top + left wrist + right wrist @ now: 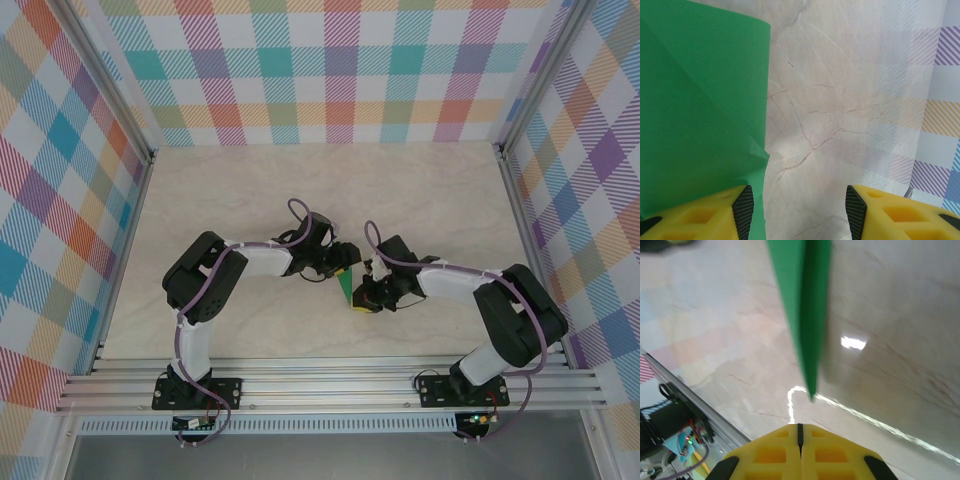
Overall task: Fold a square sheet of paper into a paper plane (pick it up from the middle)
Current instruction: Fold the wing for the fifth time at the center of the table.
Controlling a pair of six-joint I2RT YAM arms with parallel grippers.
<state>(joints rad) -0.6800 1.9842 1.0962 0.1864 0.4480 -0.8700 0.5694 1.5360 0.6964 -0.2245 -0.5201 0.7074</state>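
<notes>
The paper's fold stands open while my closed right gripper is past the green paper's tip (pixel 812 392), so I should go back up the paper (pixel 346 285) and press the fold flat.
The green sheet of paper (pixel 346 289) lies folded on the table between my two grippers, partway to a paper plane. In the left wrist view the paper (pixel 700 110) shows a diagonal crease and a straight folded edge. My left gripper (pixel 800 215) is open, its left finger (pixel 743 210) over the paper's edge, with bare table between the pads. In the right wrist view the paper (pixel 805 305) narrows to a sharp tip a little ahead of my right gripper (pixel 800 432). That gripper is shut with nothing between its fingers. From above, the left gripper (pixel 343 270) and right gripper (pixel 363 297) flank the paper.
The pale marble-patterned table (pixel 440 210) is walled by checked panels (pixel 330 70) at the back and both sides. An aluminium rail (pixel 330 385) carrying the arm bases runs along the near edge. Cables and electronics (pixel 675 435) sit beyond that rail.
</notes>
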